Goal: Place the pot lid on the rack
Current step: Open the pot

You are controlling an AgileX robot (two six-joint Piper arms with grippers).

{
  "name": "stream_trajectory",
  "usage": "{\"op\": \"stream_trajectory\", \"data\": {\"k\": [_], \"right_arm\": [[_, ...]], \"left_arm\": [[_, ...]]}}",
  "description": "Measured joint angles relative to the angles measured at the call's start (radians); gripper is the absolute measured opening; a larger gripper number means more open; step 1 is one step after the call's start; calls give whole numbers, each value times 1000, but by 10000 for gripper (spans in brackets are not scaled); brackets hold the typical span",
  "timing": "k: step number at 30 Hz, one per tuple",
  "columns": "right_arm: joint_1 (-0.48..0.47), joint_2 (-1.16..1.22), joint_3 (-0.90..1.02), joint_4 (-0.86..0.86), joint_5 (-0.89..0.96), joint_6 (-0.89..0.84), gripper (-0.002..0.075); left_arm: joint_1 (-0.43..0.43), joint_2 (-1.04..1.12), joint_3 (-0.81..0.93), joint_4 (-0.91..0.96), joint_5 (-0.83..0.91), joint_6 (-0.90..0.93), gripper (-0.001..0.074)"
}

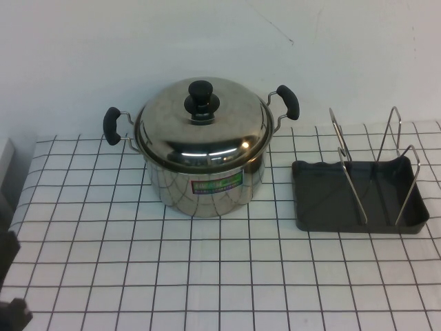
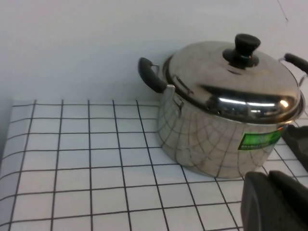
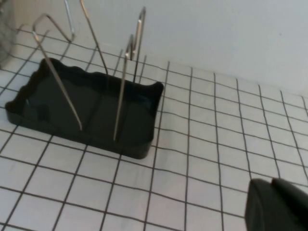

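The pot lid [image 1: 202, 129] is close to my left gripper and the rack is close to my right gripper, so my left gripper should lift the knob [image 1: 201, 94] and hand the lid across.
The pot lid [image 1: 201, 124], shiny domed steel with a black knob [image 1: 201, 93], sits on the steel pot [image 1: 207, 186] at the back middle of the table; it also shows in the left wrist view [image 2: 236, 77]. The rack [image 1: 358, 196], a dark grey tray with upright wire loops, stands empty to the pot's right, and shows in the right wrist view [image 3: 86, 113]. My left gripper [image 2: 269, 175] is shut and empty, high in front of the pot's left side. My right gripper [image 3: 272, 182] is shut and empty, over the cloth near the rack.
The table has a white cloth with a black grid [image 1: 207, 276]. A white wall stands close behind the pot and rack. The pot's two black handles [image 1: 111, 125] stick out sideways. A dark part of my left arm [image 1: 8, 252] shows at the table's left edge.
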Motion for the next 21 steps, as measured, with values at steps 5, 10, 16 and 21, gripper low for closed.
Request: {"op": "stream_trajectory", "data": {"k": [5,10,16,21], "right_arm": [[0,1,35,139,-43,-162,-3],[0,1,35,232,-57,-271,-3],[0,1,35,252,-57,-296,-3],[0,1,35,252,-57,-295,-3]], "left_arm": [[0,190,-66,-375,-18,409,-3],[0,388,-199,-881,-28,897,-3],[-26,644,-370,-1103,13,1328,-3],[-83,836,-510,-1117,41,1477,-3]]}}
